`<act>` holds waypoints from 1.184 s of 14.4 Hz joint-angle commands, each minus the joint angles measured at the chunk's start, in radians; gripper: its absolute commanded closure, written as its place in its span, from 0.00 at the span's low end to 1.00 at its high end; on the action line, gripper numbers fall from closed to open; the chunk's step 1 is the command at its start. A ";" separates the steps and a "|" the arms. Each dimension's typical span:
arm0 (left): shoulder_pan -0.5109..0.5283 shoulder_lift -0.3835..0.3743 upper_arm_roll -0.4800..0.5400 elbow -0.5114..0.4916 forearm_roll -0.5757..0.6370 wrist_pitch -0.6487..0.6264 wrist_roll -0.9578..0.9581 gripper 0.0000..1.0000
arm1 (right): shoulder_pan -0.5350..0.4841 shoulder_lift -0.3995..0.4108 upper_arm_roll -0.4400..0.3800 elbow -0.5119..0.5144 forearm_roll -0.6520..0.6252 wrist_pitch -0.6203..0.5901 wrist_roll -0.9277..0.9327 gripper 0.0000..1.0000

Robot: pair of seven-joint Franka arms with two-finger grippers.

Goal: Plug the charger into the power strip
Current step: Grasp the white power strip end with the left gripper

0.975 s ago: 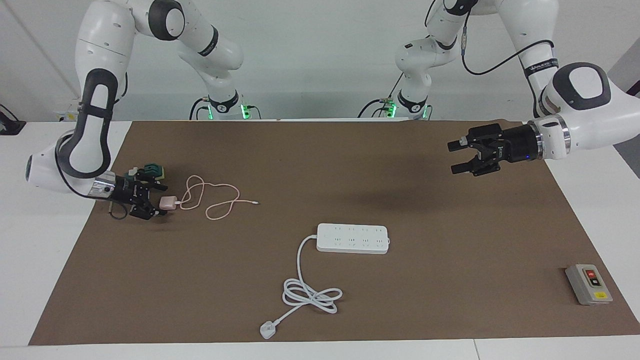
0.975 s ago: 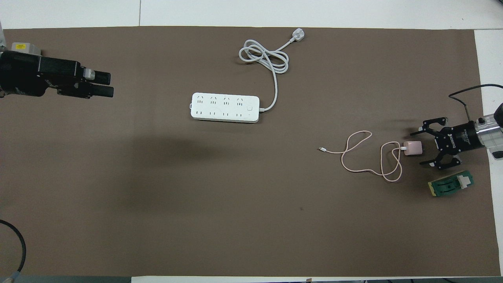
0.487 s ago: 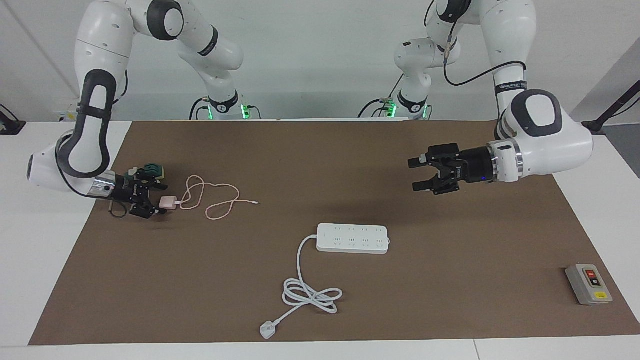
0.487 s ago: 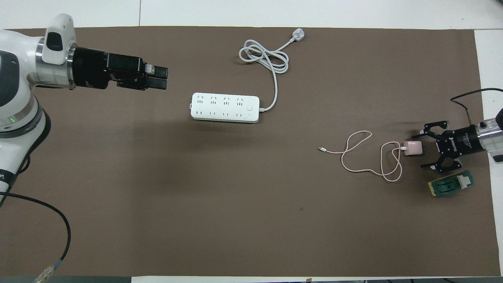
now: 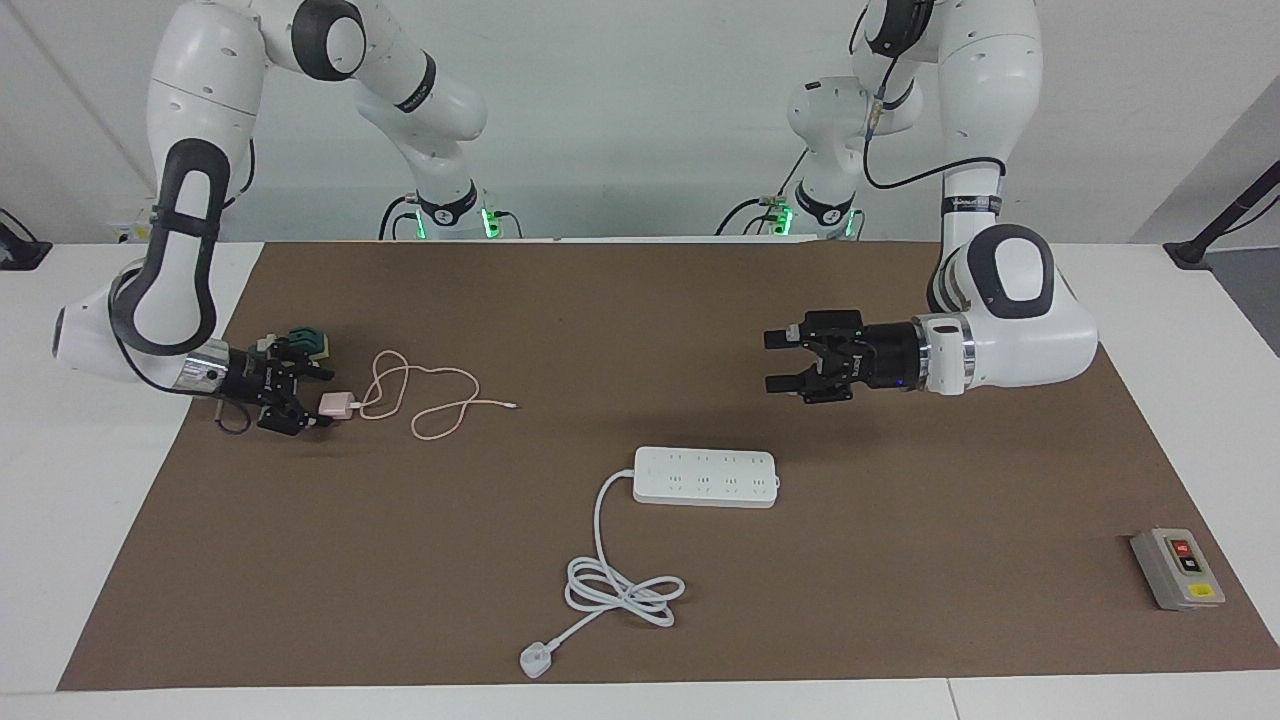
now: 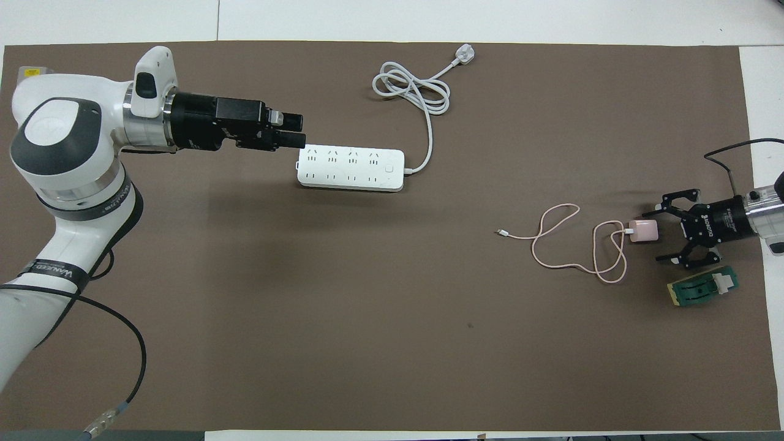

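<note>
I expect that its thin pink cable (image 6: 566,265) will trail along whole when I carry the pale pink charger, because the cable's far connector (image 6: 503,233) lies free on the mat.
The pale pink charger (image 5: 335,405) lies on the brown mat at the right arm's end of the table, and it shows in the overhead view (image 6: 644,231) too. Its thin pink cable (image 5: 430,400) loops toward the middle. My right gripper (image 5: 305,400) is low at the mat and open, with the charger between its fingertips (image 6: 666,234). The white power strip (image 5: 705,477) lies mid-table, sockets up (image 6: 350,168), and its thick cord (image 5: 620,585) ends in a white plug (image 5: 535,660). My left gripper (image 5: 772,363) is open and empty, raised over the strip's end toward the left arm's end of the table (image 6: 295,130).
A green-and-yellow block (image 5: 308,343) lies beside the right gripper, nearer to the robots than the charger (image 6: 702,289). A grey switch box (image 5: 1177,568) with red and black buttons lies at the left arm's end, farther from the robots than the strip.
My left arm has swung in from the left arm's end of the table to the power strip's end. The right gripper has barely moved and stays open at the charger.
</note>
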 commanded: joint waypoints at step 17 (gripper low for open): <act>-0.059 -0.179 0.008 -0.429 -0.220 0.086 0.278 0.04 | 0.007 -0.002 0.017 0.104 0.086 -0.086 0.089 1.00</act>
